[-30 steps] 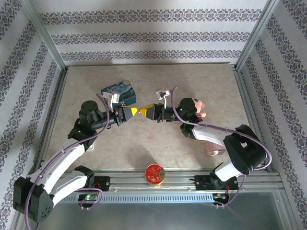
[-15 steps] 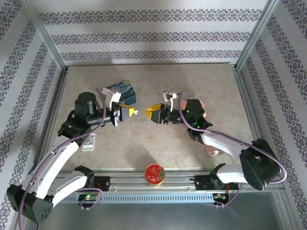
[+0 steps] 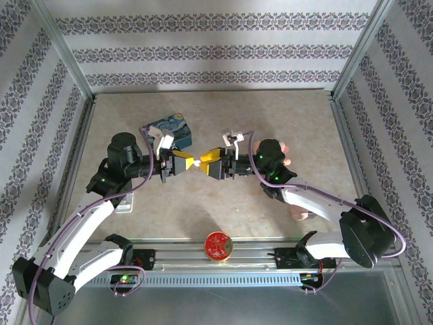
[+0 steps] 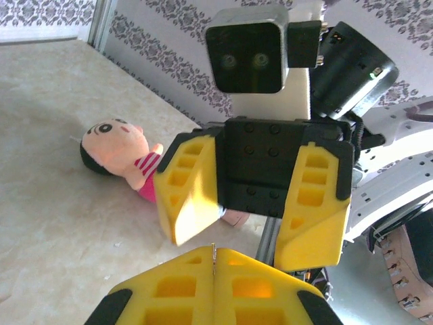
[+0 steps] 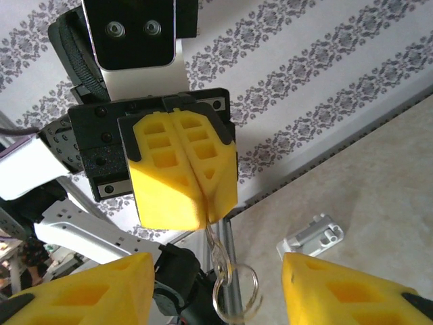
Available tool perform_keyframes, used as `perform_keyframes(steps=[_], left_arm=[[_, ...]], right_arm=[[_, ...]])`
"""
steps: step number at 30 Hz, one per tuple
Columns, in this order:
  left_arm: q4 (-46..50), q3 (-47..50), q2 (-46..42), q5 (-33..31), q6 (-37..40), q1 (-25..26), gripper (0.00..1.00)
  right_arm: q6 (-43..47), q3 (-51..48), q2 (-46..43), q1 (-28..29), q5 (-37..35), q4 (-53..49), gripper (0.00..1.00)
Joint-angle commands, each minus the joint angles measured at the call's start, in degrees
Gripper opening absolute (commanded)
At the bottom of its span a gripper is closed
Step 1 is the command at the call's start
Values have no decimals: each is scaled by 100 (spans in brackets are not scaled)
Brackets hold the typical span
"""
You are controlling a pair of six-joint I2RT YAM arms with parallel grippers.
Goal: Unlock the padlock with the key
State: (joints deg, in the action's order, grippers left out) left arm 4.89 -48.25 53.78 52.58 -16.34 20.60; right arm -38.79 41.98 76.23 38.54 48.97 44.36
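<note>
My right gripper should take the key by the key's ring end (image 5: 223, 272), which sticks out of my left gripper, so that my left gripper is free to reach the blue tin (image 3: 177, 128).
My left gripper (image 3: 186, 162) is shut on the key (image 3: 195, 162) above the middle of the table. In the left wrist view the key (image 4: 214, 252) is a thin sliver pinched between my shut fingertips (image 4: 169, 284). The right wrist view shows the key (image 5: 218, 247) hanging from those fingers with a round ring on its end. My right gripper (image 3: 205, 164) faces it tip to tip and is open, and the ring lies between its spread fingers (image 5: 108, 291). The padlock is out of view.
A blue painted tin (image 3: 169, 132) sits behind the left gripper. A small doll (image 4: 115, 145) lies under the right arm. A red-and-gold disc (image 3: 218, 245) rests at the front rail. A white plastic bracket (image 5: 314, 237) lies on the table by the left arm.
The two grippers were tip to tip, pulled apart half a second ago, and have now closed in on each other again. The left gripper stays shut on the key.
</note>
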Motion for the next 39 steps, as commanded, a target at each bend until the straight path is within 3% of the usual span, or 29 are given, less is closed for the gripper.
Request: perform_keyframes(steps=[1, 10, 17, 21, 24, 27, 39], left_arm=[[-486, 106, -79, 221, -131, -9, 0], [-701, 206, -125, 135, -288, -7, 0], [-807, 217, -179, 58, -396, -16, 0], [-883, 242, -257, -37, -516, -20, 0], [-900, 253, -335, -190, -596, -15, 26], [-881, 255, -433, -370, -649, -16, 37], [-419, 28, -276, -419, -525, -22, 36]], right_arm=[[75, 295, 182, 98, 308, 279, 49], [20, 316, 270, 131, 373, 365, 35], [55, 132, 143, 109, 258, 337, 1], [97, 66, 60, 83, 219, 280, 0], [134, 39, 8, 68, 203, 236, 0], [168, 21, -22, 57, 184, 192, 0], [187, 70, -11, 41, 183, 152, 0]])
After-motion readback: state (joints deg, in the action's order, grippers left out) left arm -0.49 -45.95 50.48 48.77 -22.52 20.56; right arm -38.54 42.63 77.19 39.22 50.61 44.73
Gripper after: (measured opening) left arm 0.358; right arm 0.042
